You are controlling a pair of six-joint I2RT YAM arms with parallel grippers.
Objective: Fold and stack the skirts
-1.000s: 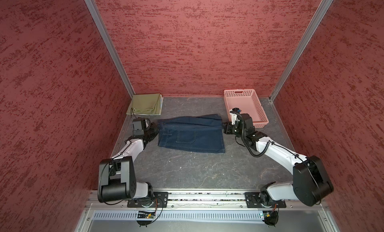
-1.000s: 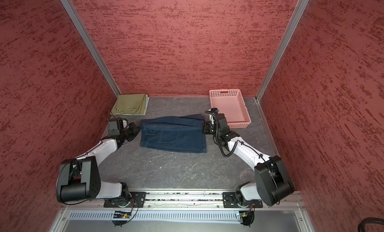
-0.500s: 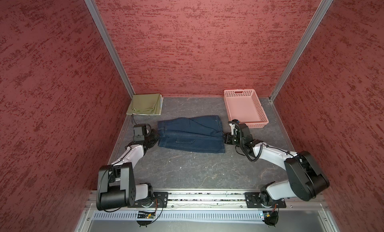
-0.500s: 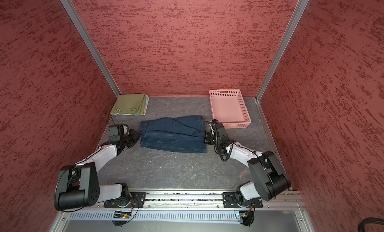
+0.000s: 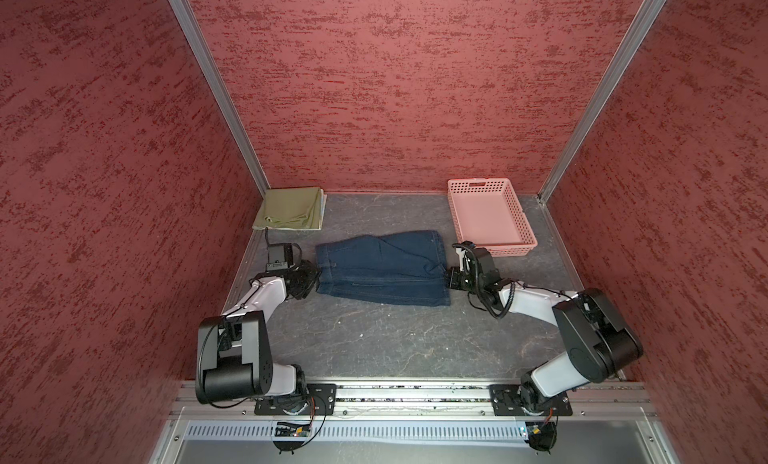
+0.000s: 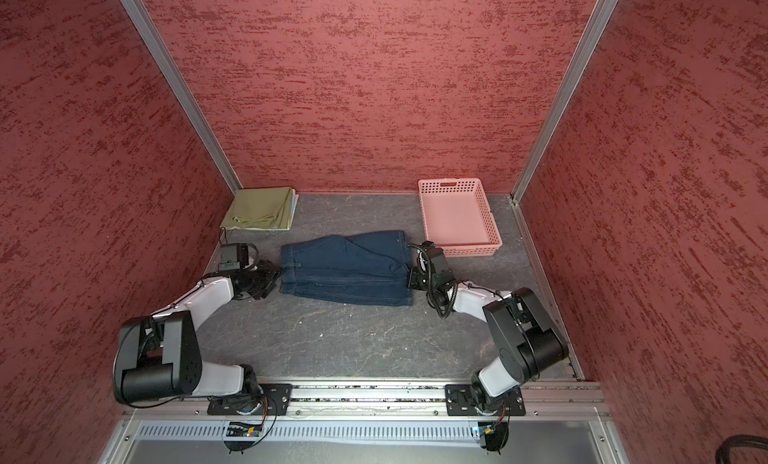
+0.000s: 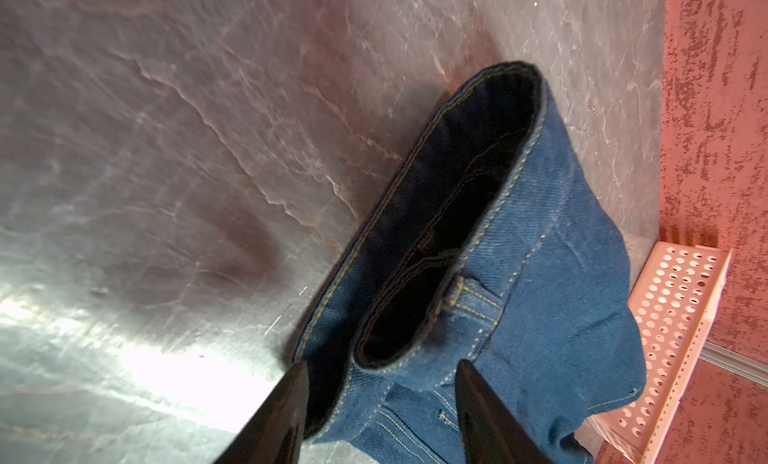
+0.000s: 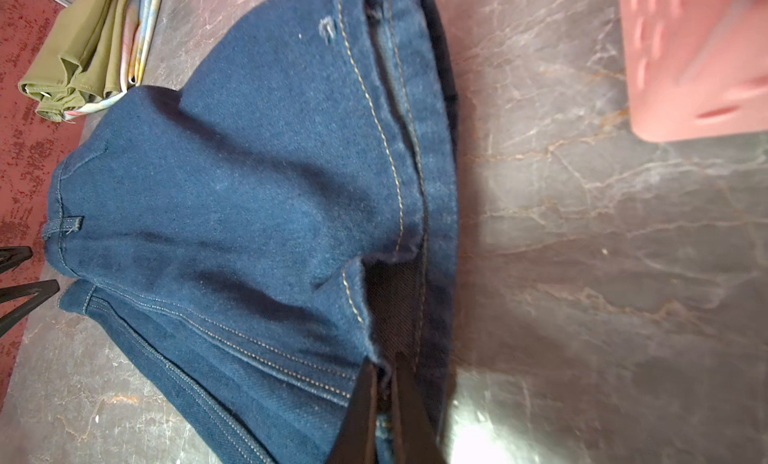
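Observation:
The waistband's near fold (image 7: 369, 361) is only shallowly between my left gripper's open fingers, so I should reach further in, over the denim (image 7: 424, 376) past the waistband's edge, before I lift that end of the waistband.
The dark blue denim skirt (image 5: 382, 270) (image 6: 345, 270) lies folded over itself mid-table, its top layer rumpled. My left gripper (image 5: 316, 277) (image 7: 382, 364) is at its waistband end, jaws open, with the waistband (image 7: 415, 316) loose between the fingertips. My right gripper (image 5: 449, 279) (image 8: 384, 366) is shut on the hem edge at the opposite end, low over the table. The olive-green skirt (image 5: 291, 208) (image 8: 79, 54) lies folded in the back left corner. It rests on the floral skirt (image 8: 139, 46), of which only an edge shows.
A pink perforated basket (image 5: 515, 249) (image 6: 469, 249) stands at the back right, just behind my right wrist. Red walls close in the table on three sides. The grey tabletop (image 5: 395, 341) stretches between the denim and the front rail.
Both grippers carried the denim's back edge toward the front and down, laying it over the lower layer. My left jaws then opened and let go of the waistband; the right stays clamped.

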